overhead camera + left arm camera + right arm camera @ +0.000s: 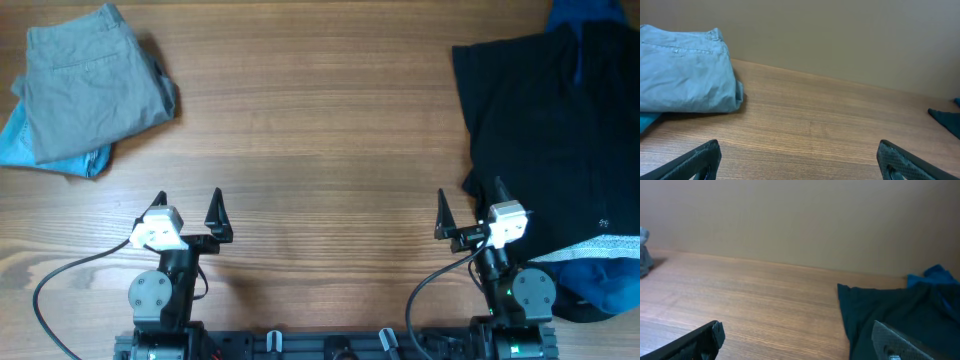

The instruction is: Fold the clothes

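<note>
The black garment [545,130] is a long way from the robot's left gripper, so next the right gripper pulls it by its edge onto the open wood [325,190] between the two grippers before it is folded.
The black garment [550,130] lies spread flat at the table's right side, with its whitish waistband lining [603,245] at the near edge. It also shows in the right wrist view [890,312], and its corner shows in the left wrist view [947,120]. My right gripper [468,212] [797,339] is open and empty. Its right finger is over the garment's near left edge and its left finger is over bare wood. My left gripper [188,213] [799,160] is open and empty over bare wood, far from the garment.
Grey folded trousers [95,80] [685,70] lie at the far left on a light blue cloth [30,145]. A deep-blue garment shows beyond the black one [590,12] [935,275] and near the right arm's base [600,285]. A wall backs the table.
</note>
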`<act>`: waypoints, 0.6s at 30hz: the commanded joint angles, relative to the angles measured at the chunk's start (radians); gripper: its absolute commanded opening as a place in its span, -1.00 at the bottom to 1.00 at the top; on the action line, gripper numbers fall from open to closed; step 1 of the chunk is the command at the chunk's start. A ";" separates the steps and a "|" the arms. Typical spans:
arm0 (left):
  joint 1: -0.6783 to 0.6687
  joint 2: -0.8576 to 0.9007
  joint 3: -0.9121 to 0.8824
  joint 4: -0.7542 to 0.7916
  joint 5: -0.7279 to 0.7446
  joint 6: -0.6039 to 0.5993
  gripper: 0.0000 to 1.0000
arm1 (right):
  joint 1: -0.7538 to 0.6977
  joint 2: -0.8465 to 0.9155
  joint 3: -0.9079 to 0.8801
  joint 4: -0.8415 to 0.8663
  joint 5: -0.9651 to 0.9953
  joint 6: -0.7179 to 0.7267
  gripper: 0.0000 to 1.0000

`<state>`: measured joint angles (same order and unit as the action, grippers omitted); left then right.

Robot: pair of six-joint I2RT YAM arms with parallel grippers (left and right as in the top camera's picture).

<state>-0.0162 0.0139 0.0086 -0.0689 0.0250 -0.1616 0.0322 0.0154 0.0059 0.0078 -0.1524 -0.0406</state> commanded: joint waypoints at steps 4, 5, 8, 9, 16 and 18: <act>0.007 -0.008 -0.002 -0.002 0.020 -0.106 1.00 | 0.004 -0.008 0.024 -0.023 -0.002 0.120 0.99; 0.007 -0.008 -0.001 0.005 0.028 -0.116 1.00 | 0.004 -0.008 0.039 -0.038 0.008 0.119 0.99; 0.007 -0.006 0.016 0.008 0.087 -0.116 1.00 | 0.004 0.016 0.096 -0.106 0.061 0.119 0.99; 0.007 -0.004 0.031 0.003 0.099 -0.116 1.00 | 0.004 0.040 0.128 -0.137 0.073 0.119 0.99; 0.007 0.180 0.209 -0.072 0.098 -0.115 1.00 | 0.004 0.370 0.412 -0.325 0.113 0.118 0.99; 0.007 0.279 0.276 -0.118 0.098 -0.115 1.00 | 0.004 0.485 0.500 -0.392 0.112 0.119 0.99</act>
<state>-0.0162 0.1719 0.1871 -0.1459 0.1040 -0.2687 0.0322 0.3588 0.3847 -0.3309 -0.0662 0.0608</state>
